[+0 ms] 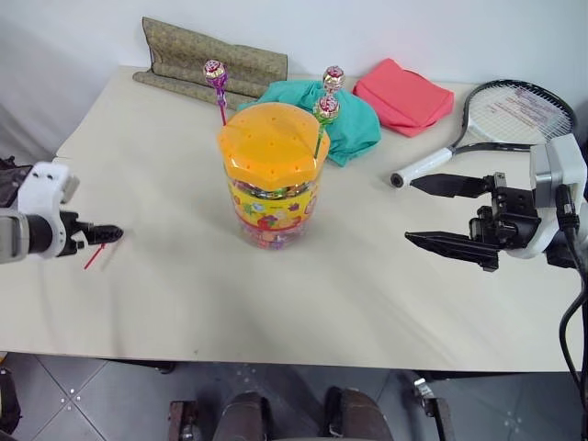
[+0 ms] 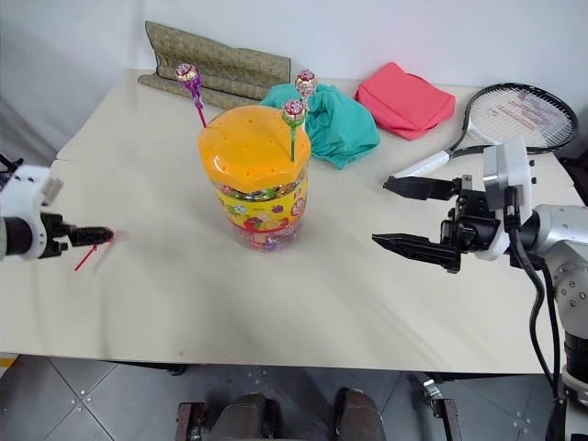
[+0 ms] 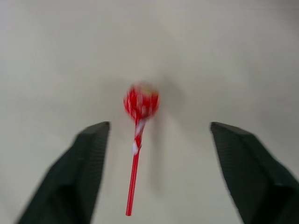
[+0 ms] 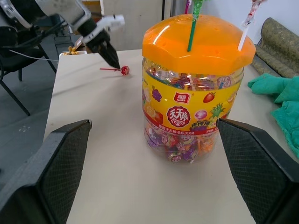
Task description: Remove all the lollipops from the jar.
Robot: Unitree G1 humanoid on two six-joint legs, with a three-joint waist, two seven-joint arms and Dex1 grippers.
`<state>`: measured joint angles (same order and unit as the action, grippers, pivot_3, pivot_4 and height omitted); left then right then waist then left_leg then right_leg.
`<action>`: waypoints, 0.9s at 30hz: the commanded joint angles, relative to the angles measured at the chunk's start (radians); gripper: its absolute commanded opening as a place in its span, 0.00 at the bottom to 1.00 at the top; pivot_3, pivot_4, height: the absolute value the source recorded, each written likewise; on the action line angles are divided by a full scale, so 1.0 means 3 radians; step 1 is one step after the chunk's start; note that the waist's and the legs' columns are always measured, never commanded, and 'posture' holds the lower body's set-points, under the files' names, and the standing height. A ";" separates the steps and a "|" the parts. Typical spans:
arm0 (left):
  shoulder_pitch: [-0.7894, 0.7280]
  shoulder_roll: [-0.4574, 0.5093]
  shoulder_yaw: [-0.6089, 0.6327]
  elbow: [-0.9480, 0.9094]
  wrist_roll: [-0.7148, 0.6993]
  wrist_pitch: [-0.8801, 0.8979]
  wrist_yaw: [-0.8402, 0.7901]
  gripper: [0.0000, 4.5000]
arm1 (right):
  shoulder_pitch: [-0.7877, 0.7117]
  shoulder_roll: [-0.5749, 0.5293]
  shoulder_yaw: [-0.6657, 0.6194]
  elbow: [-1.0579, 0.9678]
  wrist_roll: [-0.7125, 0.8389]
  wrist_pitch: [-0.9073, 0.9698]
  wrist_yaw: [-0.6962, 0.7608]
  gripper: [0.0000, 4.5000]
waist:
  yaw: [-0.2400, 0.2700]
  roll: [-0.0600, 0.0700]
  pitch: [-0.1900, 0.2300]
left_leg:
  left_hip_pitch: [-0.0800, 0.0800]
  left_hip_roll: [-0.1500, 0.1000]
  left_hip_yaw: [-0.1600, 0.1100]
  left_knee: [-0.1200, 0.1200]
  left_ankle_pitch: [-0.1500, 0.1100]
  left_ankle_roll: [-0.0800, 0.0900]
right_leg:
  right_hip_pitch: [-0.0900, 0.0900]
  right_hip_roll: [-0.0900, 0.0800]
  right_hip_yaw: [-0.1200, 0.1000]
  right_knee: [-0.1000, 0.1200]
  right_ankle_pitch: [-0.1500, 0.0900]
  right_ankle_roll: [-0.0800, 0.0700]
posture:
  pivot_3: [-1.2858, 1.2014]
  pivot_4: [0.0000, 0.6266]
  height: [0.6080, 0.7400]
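Observation:
My left gripper is open and the purple lollipop (image 1: 215, 73) is upright and clear of its neighbours, so it should keep going to that lollipop's stick (image 1: 222, 111) and close there.
The jar (image 1: 272, 197), a clear tub with a cartoon label and a domed orange lid (image 1: 271, 142), stands mid-table. Three lollipops stick up from the lid's holes: a purple one (image 1: 215, 72) at the back left, a pink one (image 1: 333, 78) and a green-stemmed one (image 1: 325, 108) at the back right. At the table's left a red lollipop (image 3: 141, 101) lies free on the tabletop between the spread fingers of my open left gripper (image 1: 108, 235). My right gripper (image 1: 412, 210) hovers open to the right of the jar, pointing at it, with nothing between its fingers (image 4: 60, 158).
At the back of the table (image 1: 367, 303) lie a folded olive mat (image 1: 211, 57), a teal cloth (image 1: 358, 124) and a red cloth (image 1: 402, 95). A tennis racket (image 1: 514, 115) rests at the back right, behind my right arm.

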<state>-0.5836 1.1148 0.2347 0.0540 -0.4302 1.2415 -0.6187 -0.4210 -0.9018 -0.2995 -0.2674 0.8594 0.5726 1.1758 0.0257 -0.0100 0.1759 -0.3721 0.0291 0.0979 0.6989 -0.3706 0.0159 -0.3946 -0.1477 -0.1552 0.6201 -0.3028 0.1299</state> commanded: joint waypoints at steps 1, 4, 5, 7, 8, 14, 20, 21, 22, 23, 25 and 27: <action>-0.0105 -0.0090 0.0397 -0.0202 -0.0225 -0.0630 -0.0342 0.99 | 0.0001 -0.0064 -0.0187 -0.0121 0.0100 0.0012 -0.0030 1.00 | 0.0004 0.0000 0.0000 | 0.0000 -0.0001 0.0000 0.0000 0.0000 0.0000 | 0.0001 -0.0001 0.0000 0.0000 0.0000 0.0000 | 0.52 0.24 1.00; -0.0292 -0.0465 0.0681 -0.0192 -0.0449 -0.1402 -0.0599 0.99 | -0.0020 -0.0031 -0.0230 -0.0177 0.0146 0.0024 -0.0101 1.00 | 0.0010 0.0000 0.0000 | -0.0001 -0.0001 -0.0002 0.0003 0.0000 0.0000 | 0.0002 -0.0002 -0.0002 0.0000 0.0000 0.0000 | 0.52 0.24 1.00; -0.0338 -0.0573 0.0716 -0.0172 -0.0488 -0.1647 -0.0701 0.99 | -0.0036 -0.0019 -0.0239 -0.0204 0.0176 0.0032 -0.0129 1.00 | 0.0008 -0.0001 0.0000 | -0.0001 -0.0001 -0.0002 0.0004 0.0000 0.0000 | 0.0002 -0.0002 -0.0002 0.0001 0.0000 0.0000 | 0.52 0.24 1.00; -0.0376 -0.0732 0.0651 -0.0127 -0.0516 -0.2187 -0.1101 0.99 | -0.0100 0.0025 -0.0258 -0.0270 0.0280 0.0066 -0.0243 1.00 | -0.0001 0.0000 0.0000 | -0.0001 -0.0002 -0.0002 0.0005 0.0000 0.0000 | 0.0003 -0.0002 -0.0002 0.0001 0.0000 0.0000 | 0.52 0.24 1.00; -0.0386 -0.0775 0.0582 -0.0090 -0.0497 -0.2369 -0.1253 0.99 | -0.0126 0.0043 -0.0263 -0.0292 0.0318 0.0078 -0.0298 1.00 | -0.0003 0.0000 0.0000 | -0.0001 -0.0002 -0.0001 0.0004 0.0000 0.0000 | 0.0002 -0.0001 -0.0003 0.0001 0.0000 0.0000 | 0.52 0.24 1.00; -0.0781 -0.0967 0.0214 0.0377 -0.0471 -0.2441 -0.1431 0.99 | -0.0099 0.0068 -0.0281 -0.0366 0.0358 0.0044 -0.0455 1.00 | -0.0005 -0.0001 0.0001 | 0.0001 -0.0001 0.0002 0.0002 0.0000 0.0000 | 0.0001 0.0000 -0.0004 0.0002 0.0000 0.0000 | 0.52 0.24 1.00; -0.1244 -0.1141 0.0035 0.0931 -0.0354 -0.2749 -0.1583 0.99 | 0.0055 0.0091 -0.0352 -0.0486 0.0372 0.0010 -0.0552 1.00 | 0.0009 -0.0003 0.0002 | -0.0003 -0.0005 -0.0002 0.0008 -0.0001 0.0003 | 0.0002 -0.0002 -0.0007 0.0002 0.0001 0.0002 | 0.52 0.24 1.00; -0.1350 -0.1205 -0.0002 0.1052 -0.0330 -0.2840 -0.1631 0.99 | 0.0093 0.0093 -0.0368 -0.0510 0.0365 -0.0001 -0.0571 1.00 | 0.0004 -0.0003 0.0002 | -0.0004 -0.0005 -0.0002 0.0007 -0.0001 0.0003 | 0.0002 -0.0002 -0.0007 0.0002 0.0001 0.0002 | 0.52 0.24 1.00; -0.1459 -0.1274 -0.0050 0.1184 -0.0298 -0.2917 -0.1673 0.99 | 0.0136 0.0096 -0.0386 -0.0536 0.0353 -0.0012 -0.0588 1.00 | 0.0000 -0.0003 0.0002 | -0.0004 -0.0005 -0.0002 0.0007 -0.0001 0.0003 | 0.0002 -0.0002 -0.0007 0.0002 0.0001 0.0002 | 0.52 0.24 1.00; -0.1557 -0.1341 -0.0097 0.1313 -0.0275 -0.2999 -0.1746 0.99 | 0.0177 0.0098 -0.0405 -0.0564 0.0346 -0.0022 -0.0602 1.00 | 0.0004 -0.0004 0.0002 | -0.0003 -0.0005 -0.0002 0.0007 -0.0001 0.0003 | 0.0002 -0.0002 -0.0007 0.0002 0.0001 0.0002 | 0.52 0.24 1.00; -0.1682 -0.1410 -0.0163 0.1524 -0.0210 -0.3102 -0.1837 0.99 | 0.0225 0.0104 -0.0429 -0.0606 0.0352 -0.0025 -0.0636 1.00 | 0.0002 -0.0004 0.0002 | -0.0005 -0.0006 -0.0003 0.0008 -0.0001 0.0003 | 0.0002 -0.0002 -0.0009 0.0002 0.0001 0.0002 | 0.52 0.24 1.00; -0.1822 -0.1477 -0.0234 0.1787 -0.0115 -0.3218 -0.1918 0.99 | 0.0279 0.0106 -0.0467 -0.0650 0.0366 -0.0029 -0.0667 1.00 | -0.0003 -0.0004 0.0002 | -0.0004 -0.0006 -0.0002 0.0008 -0.0001 0.0004 | 0.0002 -0.0002 -0.0009 0.0002 0.0001 0.0002 | 0.52 0.24 1.00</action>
<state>-1.0945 0.6672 0.1694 0.5531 -0.4847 0.3154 -1.1721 -0.3388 -0.8695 -0.3923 -0.4302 0.9541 0.5871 0.9865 0.0249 -0.0111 0.1765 -0.3734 0.0275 0.0973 0.7012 -0.3710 0.0169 -0.3940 -0.1483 -0.1580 0.6207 -0.3024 0.1305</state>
